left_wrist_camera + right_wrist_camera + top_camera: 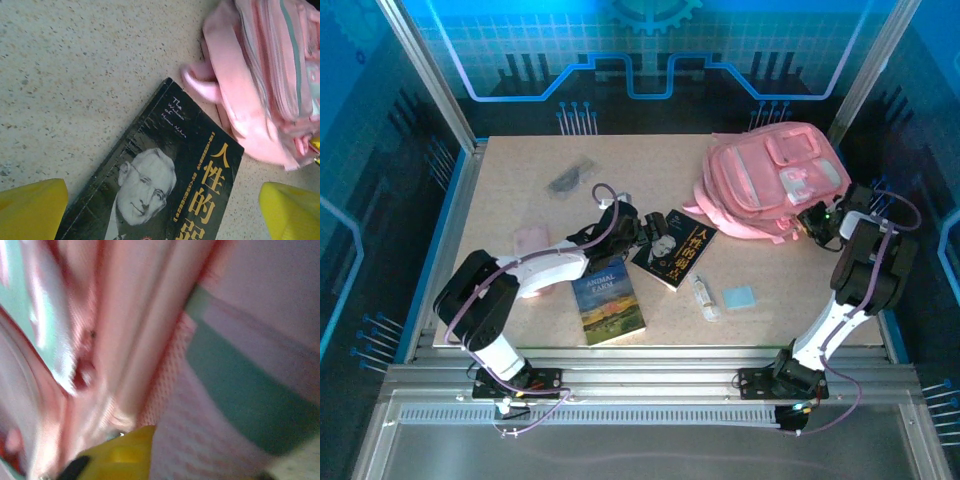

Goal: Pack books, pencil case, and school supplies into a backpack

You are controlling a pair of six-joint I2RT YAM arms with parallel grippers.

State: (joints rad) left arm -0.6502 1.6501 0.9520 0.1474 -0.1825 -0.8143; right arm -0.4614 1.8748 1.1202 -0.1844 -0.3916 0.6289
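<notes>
The pink backpack [770,176] lies far from my left gripper, so next my right gripper drags it closer and steadies it while my left gripper pulls its zipper [752,215].
The pink backpack [775,175] lies at the back right. My right gripper [813,222] is at its near right edge, shut on a fold of pink mesh fabric; the right wrist view is blurred, with one yellow finger [125,455] against the backpack [200,415]. A black book [672,247] lies mid-table, and my left gripper [625,225] hovers open over it, its yellow fingers [30,210] either side of the cover [165,190]. The Animal Farm book [608,300] lies nearer. The pale-pink pencil case [531,240] sits left. A whitish tube [705,297], blue pad [740,297] and dark grey item [567,178] lie loose.
A pink strap [202,87] of the backpack [270,85] reaches toward the black book's far corner. Metal frame posts and blue walls enclose the table [520,170]. The left arm's link lies across the view of the pencil case.
</notes>
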